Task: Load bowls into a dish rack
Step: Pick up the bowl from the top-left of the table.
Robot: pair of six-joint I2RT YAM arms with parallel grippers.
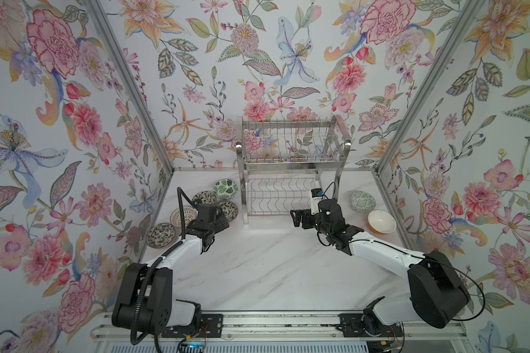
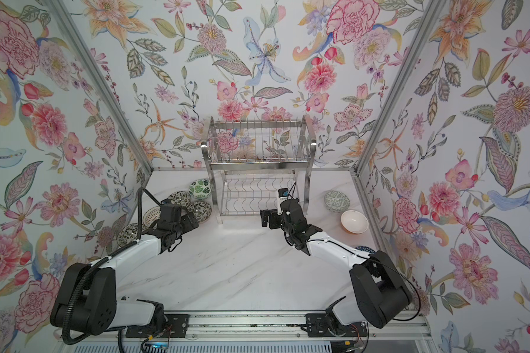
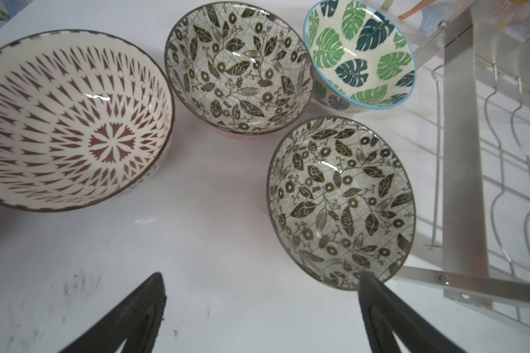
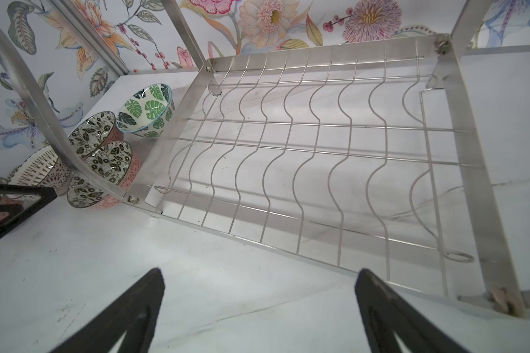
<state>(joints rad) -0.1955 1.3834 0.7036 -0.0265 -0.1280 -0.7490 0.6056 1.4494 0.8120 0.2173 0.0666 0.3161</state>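
I should first use my left gripper to put the nearest floral bowl [image 1: 229, 209] in front of the rack [image 1: 283, 233], because the bowl is next to the rack's post and far from my right gripper.
The steel dish rack [image 1: 288, 166] [image 2: 254, 166] stands at the back of the table, both tiers bare. To its left sit a green leaf bowl [image 1: 225, 188] [image 3: 361, 52], two black-white floral bowls [image 3: 239, 70] [image 3: 340, 201], a red-triangle bowl [image 3: 71, 122] and another floral bowl [image 1: 160, 234]. To the right are a green-patterned bowl [image 1: 362, 200] and a white bowl [image 1: 381, 222]. My left gripper [image 3: 261, 275] [image 1: 224, 218] hangs open just short of the nearest floral bowl. My right gripper [image 4: 260, 271] [image 1: 294, 218] is open and empty before the rack's wavy lower tier [image 4: 318, 152].
Flowered walls with aluminium corner posts [image 1: 129, 91] close in the white marble table [image 1: 273, 266] on three sides. A blue-patterned bowl [image 2: 364, 249] peeks out behind the right arm. The arms' base rail [image 1: 282, 324] runs along the front edge.
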